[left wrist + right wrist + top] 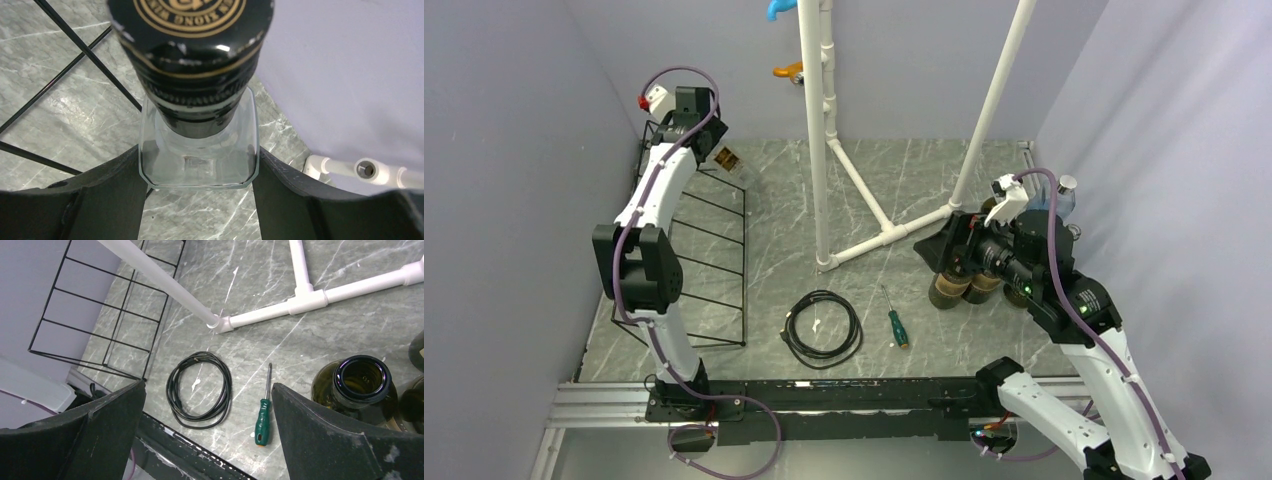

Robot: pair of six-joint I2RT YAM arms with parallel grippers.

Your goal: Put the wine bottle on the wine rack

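I should keep lowering the clear square glass bottle point(729, 163) with my left gripper, as it slants along the rack's empty far bars point(721, 180). I should let go once those bars carry the bottle.
My left gripper point(709, 140) is shut on a clear square glass bottle point(199, 150) with a black, gold-lettered cap point(192, 45). Its fingers point(105, 195) press both glass sides. In the top view the bottle point(729, 160) hangs at the far top of the black wire wine rack point(709, 250). I cannot tell if it touches the bars. Rack wires point(75, 55) pass just behind the bottle. My right gripper point(949, 245) is open and empty, its jaws wide apart point(207, 385), hovering beside dark green bottles point(964, 285). The rack also shows in the right wrist view point(100, 315).
A white pipe frame point(819, 130) stands mid-table with legs on the floor point(310, 297). A coiled black cable point(822, 328) and a green screwdriver point(895, 320) lie near the front. An open dark green bottle point(360, 382) stands by my right fingers. Walls close in on both sides.
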